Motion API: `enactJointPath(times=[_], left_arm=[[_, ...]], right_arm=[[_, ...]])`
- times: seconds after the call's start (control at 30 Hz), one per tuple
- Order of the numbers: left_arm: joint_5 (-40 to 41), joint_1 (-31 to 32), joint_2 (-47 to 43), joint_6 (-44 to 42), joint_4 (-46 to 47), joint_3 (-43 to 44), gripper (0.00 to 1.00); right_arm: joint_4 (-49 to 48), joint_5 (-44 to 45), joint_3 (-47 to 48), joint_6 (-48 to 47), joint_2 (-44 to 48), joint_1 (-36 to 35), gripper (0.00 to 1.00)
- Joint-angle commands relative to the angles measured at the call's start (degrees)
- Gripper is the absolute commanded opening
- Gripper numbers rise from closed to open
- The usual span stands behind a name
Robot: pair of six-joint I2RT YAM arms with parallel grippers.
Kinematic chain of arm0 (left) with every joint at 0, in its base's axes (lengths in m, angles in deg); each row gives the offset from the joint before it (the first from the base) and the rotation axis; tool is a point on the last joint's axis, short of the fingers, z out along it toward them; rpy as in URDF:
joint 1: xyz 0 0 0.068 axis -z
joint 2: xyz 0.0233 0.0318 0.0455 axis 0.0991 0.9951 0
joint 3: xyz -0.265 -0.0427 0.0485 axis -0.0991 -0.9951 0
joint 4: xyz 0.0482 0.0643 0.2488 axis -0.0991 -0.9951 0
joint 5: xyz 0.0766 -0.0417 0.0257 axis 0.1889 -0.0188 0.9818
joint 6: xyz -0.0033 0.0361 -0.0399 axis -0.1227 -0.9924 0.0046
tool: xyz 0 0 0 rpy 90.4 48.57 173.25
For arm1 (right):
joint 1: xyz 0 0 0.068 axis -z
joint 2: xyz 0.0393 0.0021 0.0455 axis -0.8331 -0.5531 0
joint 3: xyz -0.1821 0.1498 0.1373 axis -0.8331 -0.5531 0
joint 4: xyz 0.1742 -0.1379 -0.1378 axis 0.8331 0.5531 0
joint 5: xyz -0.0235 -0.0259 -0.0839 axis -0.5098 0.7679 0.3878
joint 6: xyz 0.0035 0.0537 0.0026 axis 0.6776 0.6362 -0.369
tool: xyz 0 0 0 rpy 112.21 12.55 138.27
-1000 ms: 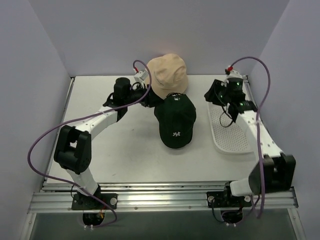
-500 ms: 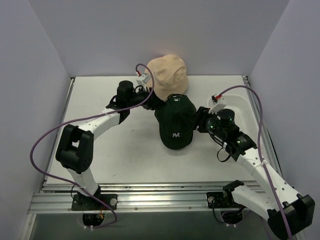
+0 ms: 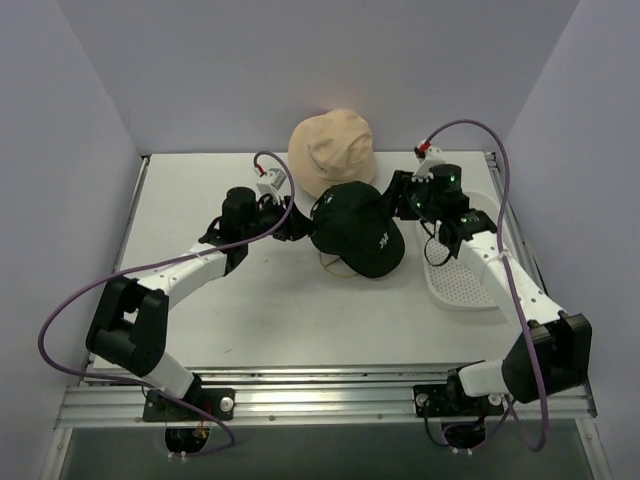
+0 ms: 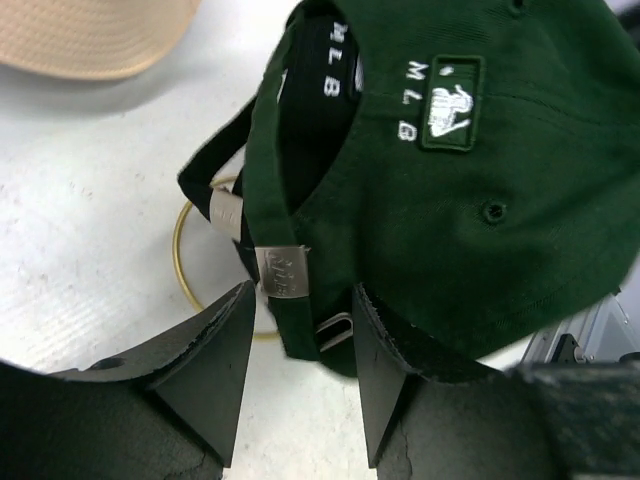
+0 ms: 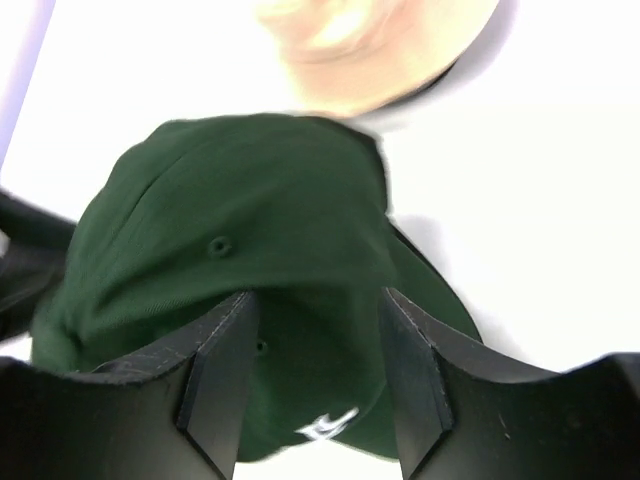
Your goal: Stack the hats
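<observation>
My left gripper is open at the green strap (image 4: pixel 283 272) and should close on it next, then draw it a little toward my base before releasing, as the green cap still sits askew over the gold wire frame (image 3: pixel 335 266).
A dark green baseball cap (image 3: pixel 358 225) with a white logo is at mid-table, raised off the surface, logo to the right. My left gripper (image 3: pixel 303 222) is at its back, its jaws open at the green strap with the silver clasp (image 4: pixel 283 272). A black cap layer (image 4: pixel 320 120) with its own strap shows inside the green one. My right gripper (image 3: pixel 397 195) is at the cap's back right, its jaws set on the crown (image 5: pixel 230 200). A tan bucket hat (image 3: pixel 330 148) sits just behind. The pink hat is out of view.
A thin gold wire frame (image 4: pixel 185 270) lies on the table under the cap's back; it also shows in the top view (image 3: pixel 333 263). A white perforated tray (image 3: pixel 465 285) lies at the right. The walls are close behind and at both sides.
The right arm swung from the tray to the cap's near right, then to its back right. The cap turned counterclockwise, logo now facing right. The left gripper drew back to the left.
</observation>
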Motion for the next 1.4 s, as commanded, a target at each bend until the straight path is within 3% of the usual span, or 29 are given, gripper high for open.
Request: enactJointPath(times=[0.0, 0.3, 0.47, 0.63, 0.9, 1.1, 1.37], left_arm=[[5.3, 1.2, -4.2, 0.6, -0.2, -2.3, 0.52], [10.3, 6.1, -9.5, 1.5, 0.3, -6.3, 0.52], [13.5, 3.4, -13.5, 0.5, -10.3, -0.6, 0.55], [14.1, 1.8, -10.8, -2.6, -19.5, 10.4, 0.55], [4.2, 1.9, -2.7, -7.9, -22.2, 18.5, 0.56], [5.0, 2.2, -1.8, -8.5, -18.6, 14.9, 0.55], [5.0, 2.1, 2.4, -8.9, -17.7, 16.9, 0.55]], right_arm=[[3.6, -4.5, 8.7, -8.7, -5.0, 2.1, 0.47], [12.4, -8.2, 23.1, -14.8, -15.3, 2.3, 0.47], [12.1, -7.3, 22.2, -14.6, -14.4, 2.3, 0.47], [10.8, -6.7, 19.8, -14.2, -12.8, 2.2, 0.47], [10.3, -6.2, 18.9, -14.2, -11.8, 2.3, 0.47], [9.4, -5.9, 17.9, -13.7, -10.3, 2.2, 0.47], [9.1, -5.2, 16.6, -13.4, -9.1, 2.2, 0.47]])
